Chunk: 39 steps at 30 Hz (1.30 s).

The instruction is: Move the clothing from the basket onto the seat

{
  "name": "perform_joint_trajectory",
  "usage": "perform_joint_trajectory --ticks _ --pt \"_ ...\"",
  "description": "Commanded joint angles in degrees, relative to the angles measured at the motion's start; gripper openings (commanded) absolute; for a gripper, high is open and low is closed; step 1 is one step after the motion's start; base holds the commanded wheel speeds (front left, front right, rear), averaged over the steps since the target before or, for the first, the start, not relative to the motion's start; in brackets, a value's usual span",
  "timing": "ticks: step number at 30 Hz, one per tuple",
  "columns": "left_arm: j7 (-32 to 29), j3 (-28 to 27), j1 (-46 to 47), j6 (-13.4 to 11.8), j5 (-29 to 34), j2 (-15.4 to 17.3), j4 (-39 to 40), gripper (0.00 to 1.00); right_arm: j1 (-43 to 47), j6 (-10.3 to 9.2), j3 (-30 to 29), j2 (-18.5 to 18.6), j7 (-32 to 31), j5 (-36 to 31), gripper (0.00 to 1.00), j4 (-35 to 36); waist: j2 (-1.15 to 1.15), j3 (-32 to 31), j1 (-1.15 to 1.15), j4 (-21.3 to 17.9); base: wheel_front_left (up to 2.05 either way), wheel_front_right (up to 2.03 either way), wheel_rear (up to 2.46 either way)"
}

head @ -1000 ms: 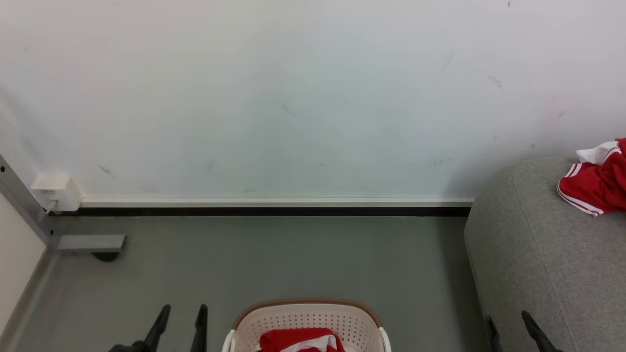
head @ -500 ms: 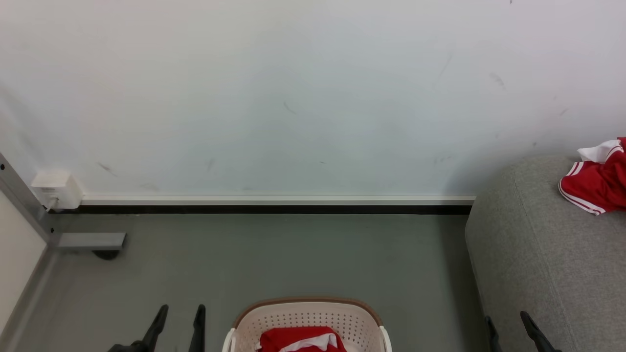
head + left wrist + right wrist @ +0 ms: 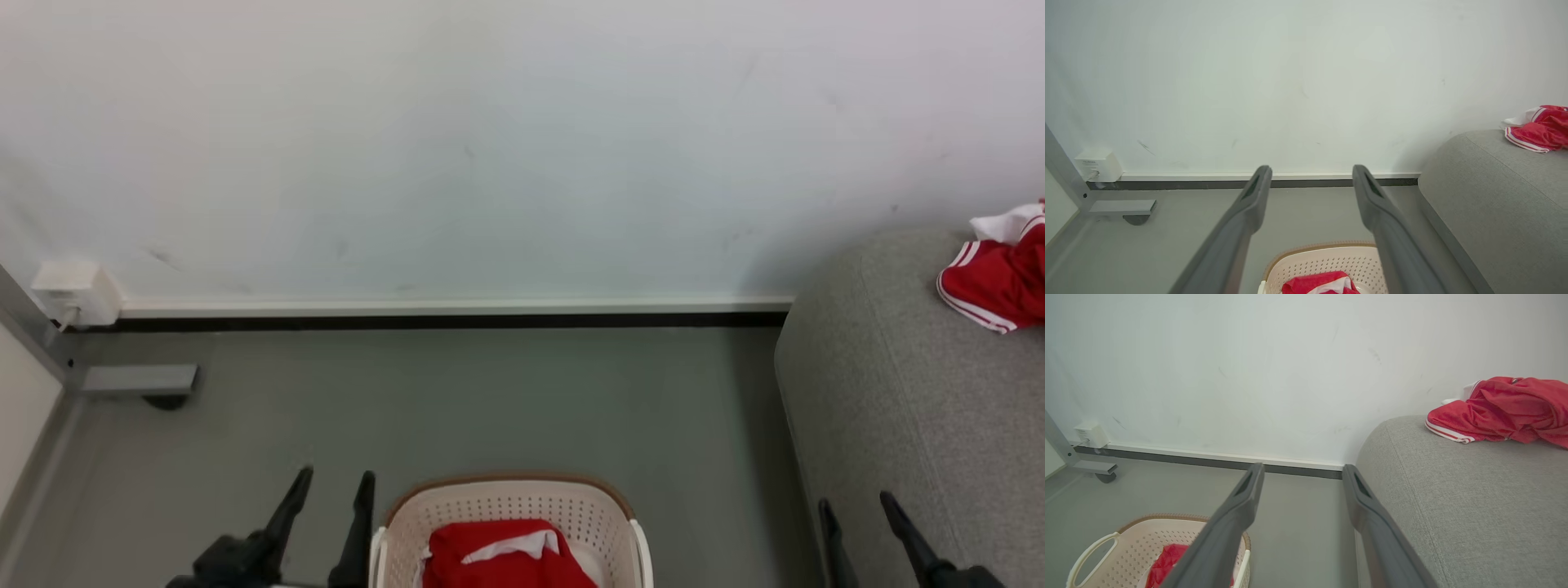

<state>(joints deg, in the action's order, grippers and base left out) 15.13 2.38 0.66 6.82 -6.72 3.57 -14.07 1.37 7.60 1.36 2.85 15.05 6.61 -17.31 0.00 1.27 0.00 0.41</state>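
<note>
My gripper will leave the basket empty when it lifts the red and white clothing [image 3: 504,559], as the basket's cream inside [image 3: 598,545] shows beside the clothing's compact pile.
The cream basket [image 3: 506,500] with a brown rim stands on the floor at the bottom centre, with red and white clothing [image 3: 506,555] bunched inside it. More red clothing [image 3: 996,282] lies on the grey seat [image 3: 898,392] at the right, also seen as clothing [image 3: 1502,410] on the seat [image 3: 1453,490]. My left gripper [image 3: 335,482] is open just left of the basket, nothing between its fingers [image 3: 1253,196]. My right gripper [image 3: 857,502] is open over the seat's near left edge, its fingers [image 3: 1355,494] empty. The basket [image 3: 1327,261] shows below the left fingers, and the basket [image 3: 1139,547] at lower left in the right wrist view.
A white wall [image 3: 490,147] with a dark skirting strip [image 3: 449,321] runs behind the grey floor [image 3: 490,400]. A grey metal frame foot with a caster [image 3: 143,384] and a white wall box [image 3: 73,292] sit at the far left.
The whole head view has shifted down, so the camera has moved and more of the basket and both grippers shows. Both grippers stay open.
</note>
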Motion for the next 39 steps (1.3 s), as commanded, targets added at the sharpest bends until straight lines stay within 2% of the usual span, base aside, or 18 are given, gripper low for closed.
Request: perform_joint_trajectory --ticks 1,9,17,21,29,39 --pt "0.03 0.76 2.05 0.21 0.84 -0.01 -0.1 1.0 -1.46 -0.2 -0.44 0.08 0.18 -0.35 1.0 0.49 0.0 2.11 0.0 -0.51 0.0 0.0 0.0" --pt "0.0 6.52 9.97 0.6 1.69 0.79 -6.59 1.0 -5.9 -0.2 -1.38 0.08 0.18 -1.08 1.0 2.97 0.0 10.35 0.0 -2.69 0.0 0.0 0.0" --pt "-3.29 13.71 21.98 0.64 1.41 2.16 -15.39 1.0 -12.9 -0.2 -2.46 0.08 0.17 -0.66 1.0 7.88 0.0 23.63 0.0 -5.11 0.0 0.0 0.0" --pt "-5.23 15.76 26.32 0.65 1.03 2.39 -18.5 1.0 -15.29 -0.2 -3.05 0.05 0.18 -0.11 1.0 9.81 0.0 28.35 0.0 -5.97 0.0 0.0 0.0" --pt "-11.17 17.48 35.72 0.63 1.51 2.78 -27.84 1.0 -20.5 -0.2 -2.98 0.05 0.17 1.43 1.0 13.34 0.0 38.5 0.0 -8.78 0.0 0.0 0.0" --pt "-13.77 17.97 43.54 -0.24 1.66 3.52 -36.86 1.0 -23.62 -0.2 -2.74 0.05 0.17 3.56 1.0 15.86 0.0 48.47 0.0 -12.11 0.0 0.0 0.0"
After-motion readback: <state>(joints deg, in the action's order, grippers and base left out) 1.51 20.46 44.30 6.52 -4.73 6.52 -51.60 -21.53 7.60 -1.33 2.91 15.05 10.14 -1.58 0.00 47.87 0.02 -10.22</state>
